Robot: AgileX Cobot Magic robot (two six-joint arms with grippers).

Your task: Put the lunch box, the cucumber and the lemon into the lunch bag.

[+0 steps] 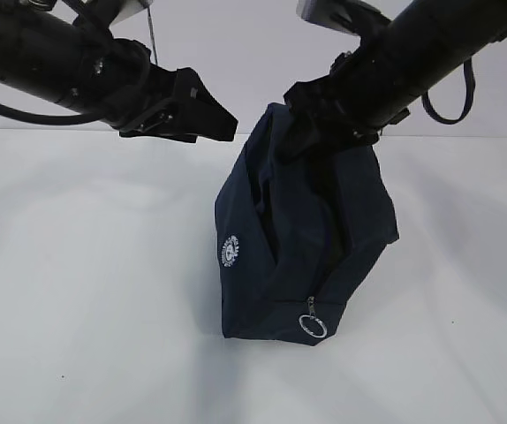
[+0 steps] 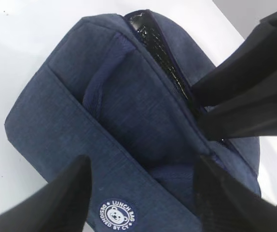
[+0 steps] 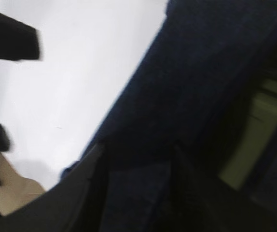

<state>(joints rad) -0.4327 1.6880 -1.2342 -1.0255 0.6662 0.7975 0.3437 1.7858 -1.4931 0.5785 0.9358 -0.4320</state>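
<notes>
My right gripper is busy holding the lunch bag's rim (image 1: 277, 134). Next, my left gripper takes hold of the logo side (image 1: 262, 190) so that my right gripper is free for the ring pull.
The navy lunch bag (image 1: 298, 256) stands tilted on the white table, with its white logo (image 1: 229, 251) and zipper ring pull (image 1: 313, 326) facing me. At the bag's top rim, my right gripper (image 1: 311, 115) is shut on its fabric (image 3: 201, 72). Dark cloth fills the space between the jaws (image 3: 137, 154). My left gripper (image 1: 218, 119) hangs open just left of the bag's top, with its fingers spread above the bag (image 2: 129, 111) and nothing between them (image 2: 142, 164). A blurred pale green strip (image 3: 254, 140) shows inside the opening and may be the lunch box. The cucumber and the lemon are out of view.
White tabletop (image 1: 86, 291) stretches to the left, right and front of the bag. A dark strap loop (image 1: 452, 102) hangs behind the right arm. Both arms reach in from the top corners.
</notes>
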